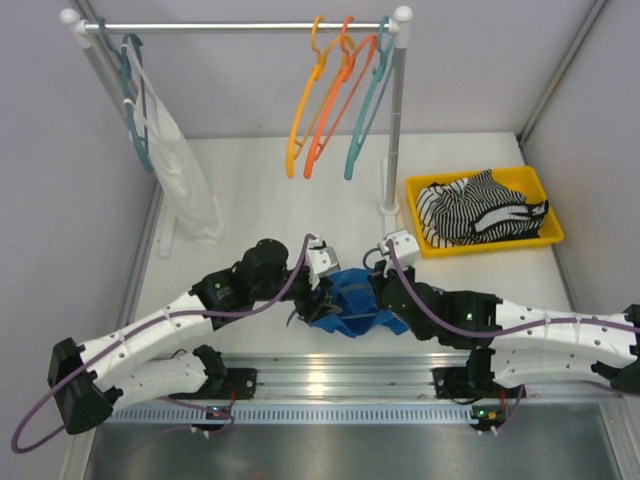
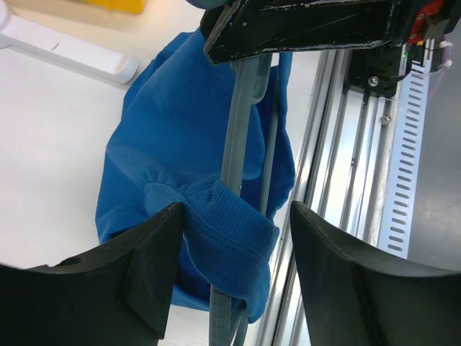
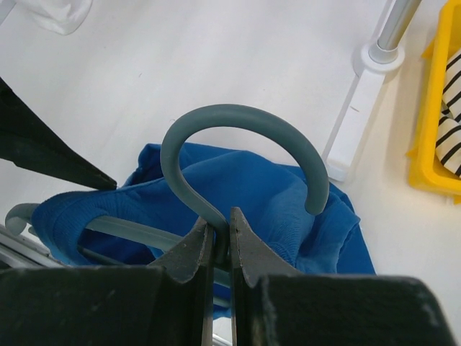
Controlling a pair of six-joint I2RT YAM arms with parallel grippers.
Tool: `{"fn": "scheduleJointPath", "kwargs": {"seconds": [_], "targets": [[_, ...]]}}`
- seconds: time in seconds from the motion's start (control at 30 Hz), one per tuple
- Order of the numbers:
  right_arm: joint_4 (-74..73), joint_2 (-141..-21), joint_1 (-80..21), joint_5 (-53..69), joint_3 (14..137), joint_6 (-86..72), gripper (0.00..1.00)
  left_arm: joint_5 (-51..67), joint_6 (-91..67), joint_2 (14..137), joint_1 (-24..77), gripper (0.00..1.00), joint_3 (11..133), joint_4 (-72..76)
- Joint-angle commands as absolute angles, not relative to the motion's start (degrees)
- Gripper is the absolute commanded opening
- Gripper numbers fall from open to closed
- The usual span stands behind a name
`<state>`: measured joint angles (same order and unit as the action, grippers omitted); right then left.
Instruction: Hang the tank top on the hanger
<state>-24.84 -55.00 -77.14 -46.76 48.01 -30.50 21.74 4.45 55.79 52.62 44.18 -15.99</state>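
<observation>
My right gripper is holding the hanger's neck (image 3: 220, 229). Next, my left gripper clamps the strap and hanger arm (image 2: 229, 229) so that my right gripper will be free for the other strap.
The royal-blue tank top (image 1: 350, 300) lies bunched on the table between my two arms. The slate-teal hanger (image 3: 241, 140) is inside it; its arm (image 2: 241, 126) runs through the fabric and a ribbed blue strap (image 2: 227, 231) is draped over it. My right gripper (image 3: 220, 223) is shut on the hanger's neck just below the hook. My left gripper (image 2: 238, 238) is open, its jaws standing on either side of the strap and the hanger arm, the left jaw touching the fabric. In the top view the left gripper (image 1: 312, 298) and the right gripper (image 1: 378, 290) meet in the middle.
A clothes rail (image 1: 240, 27) stands at the back with orange, yellow-orange and light teal hangers (image 1: 335, 95) and a white garment (image 1: 185, 170). A yellow tray (image 1: 420, 185) holds a striped garment (image 1: 480, 208). The rail's post base (image 3: 360, 108) is near. An aluminium rail (image 2: 360, 158) runs along the near edge.
</observation>
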Motion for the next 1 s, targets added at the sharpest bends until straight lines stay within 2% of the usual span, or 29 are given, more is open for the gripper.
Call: {"fn": "scheduleJointPath", "kwargs": {"seconds": [0.0, 0.03, 0.13, 0.17, 0.23, 0.33, 0.47, 0.73, 0.83, 0.93, 0.97], "targets": [[-21.01, -53.09, -78.13, -47.02, 50.27, -29.62, 0.0, 25.57, 2.91, 56.16, 52.47, 0.65, 43.77, -10.81], [-21.01, -53.09, -78.05, -46.85, 50.36, -29.53, 0.0, 26.1, 2.55, 56.34, 52.38, 0.58, 43.77, -10.81], [-20.92, -52.65, -78.05, -46.93, 50.54, -29.18, 0.0, 27.42, 1.58, 57.39, 52.47, 0.5, 43.86, -10.37], [-21.09, -52.56, -78.05, -46.93, 50.62, -29.18, 0.0, 28.2, 1.5, 58.09, 52.47, 0.41, 43.86, -10.28], [-21.18, -52.38, -78.13, -46.85, 50.54, -29.0, 0.0, 28.56, 1.14, 58.62, 52.47, 0.38, 44.21, -10.28], [-21.45, -52.12, -78.05, -46.85, 50.63, -28.92, 0.0, 29.62, 0.53, 59.67, 52.47, 0.26, 44.82, -10.2], [-21.53, -51.42, -78.05, -46.93, 50.62, -28.92, 0.0, 29.71, 0.09, 60.38, 52.47, 0.0, 45.96, -10.46], [-22.94, -51.15, -78.05, -47.02, 52.2, -28.65, 0.0, 26.29, -4.65, 58.36, 52.56, 0.0, 45.44, -8.97], [-23.38, -51.5, -77.96, -47.02, 53.17, -28.48, 0.04, 24.44, -6.41, 57.13, 52.73, 0.0, 44.04, -6.95], [-23.99, -51.68, -78.05, -47.11, 53.96, -28.39, 0.21, 20.93, -7.91, 55.55, 53.26, 0.0, 42.37, -5.63], [-24.26, -51.77, -78.05, -47.37, 54.49, -28.39, 0.3, 19.26, -8.17, 54.85, 53.26, 0.0, 41.93, -5.36]]}}
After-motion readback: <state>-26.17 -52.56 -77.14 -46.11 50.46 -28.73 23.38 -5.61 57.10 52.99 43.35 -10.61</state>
